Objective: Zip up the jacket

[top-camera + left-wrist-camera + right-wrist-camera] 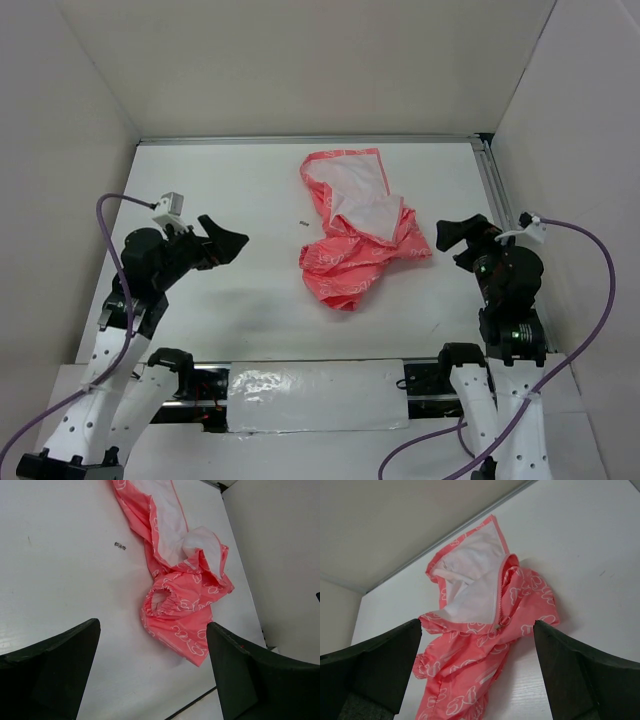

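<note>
The jacket's far corner on the left gripper's side is spread out away from the jacket's crumpled part, so the robot should keep moving toward its pink edge and close there.
The coral-pink jacket with a white print lies crumpled mid-table, white lining turned up at its far part. It also shows in the left wrist view and the right wrist view. Its zipper pull with a ring lies at the edge of the lining. A sleeve cuff faces the left camera. My left gripper is open and empty, left of the jacket, above the table. My right gripper is open and empty, just right of the jacket. The chest emblem is hidden.
A small dark speck lies on the white table left of the jacket. White walls enclose the back and sides. A metal rail runs along the right edge. A taped sheet covers the near edge between the arm bases.
</note>
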`<control>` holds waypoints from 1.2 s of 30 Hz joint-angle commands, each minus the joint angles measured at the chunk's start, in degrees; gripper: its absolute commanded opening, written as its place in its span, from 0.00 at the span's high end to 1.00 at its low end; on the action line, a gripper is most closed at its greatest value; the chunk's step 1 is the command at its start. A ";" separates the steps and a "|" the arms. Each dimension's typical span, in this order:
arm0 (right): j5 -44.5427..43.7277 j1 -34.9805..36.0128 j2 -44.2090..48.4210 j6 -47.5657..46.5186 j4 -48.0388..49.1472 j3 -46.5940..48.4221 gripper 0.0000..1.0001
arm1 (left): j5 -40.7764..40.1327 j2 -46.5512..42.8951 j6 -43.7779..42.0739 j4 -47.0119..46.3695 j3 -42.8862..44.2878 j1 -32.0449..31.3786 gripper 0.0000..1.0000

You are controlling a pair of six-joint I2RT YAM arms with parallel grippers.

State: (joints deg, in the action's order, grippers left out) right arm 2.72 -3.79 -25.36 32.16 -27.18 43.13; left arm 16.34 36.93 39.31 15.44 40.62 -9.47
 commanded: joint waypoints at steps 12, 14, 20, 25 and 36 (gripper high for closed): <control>-3.52 0.01 -13.63 2.11 -7.28 8.90 0.00 | 7.93 34.59 -4.77 -4.98 21.31 -0.89 0.01; -1.68 0.19 -16.63 2.73 -6.49 8.90 0.00 | 7.31 43.43 -5.82 -3.41 25.97 -1.42 0.01; -5.52 3.52 -28.50 6.42 -4.73 11.53 0.00 | 5.20 65.15 -9.07 2.13 46.37 -4.06 0.01; -10.45 9.24 -38.25 9.40 -4.73 15.75 0.00 | 4.23 81.59 -9.25 8.45 63.59 -4.67 0.01; -7.64 14.25 -63.12 13.10 -1.38 24.00 0.00 | 7.38 96.57 -11.44 7.07 76.62 -6.17 0.01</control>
State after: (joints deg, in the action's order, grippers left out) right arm -4.91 9.26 -84.75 43.48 -30.87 63.20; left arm 20.32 132.35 29.91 24.77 114.48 -14.81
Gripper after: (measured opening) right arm 0.996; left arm 0.993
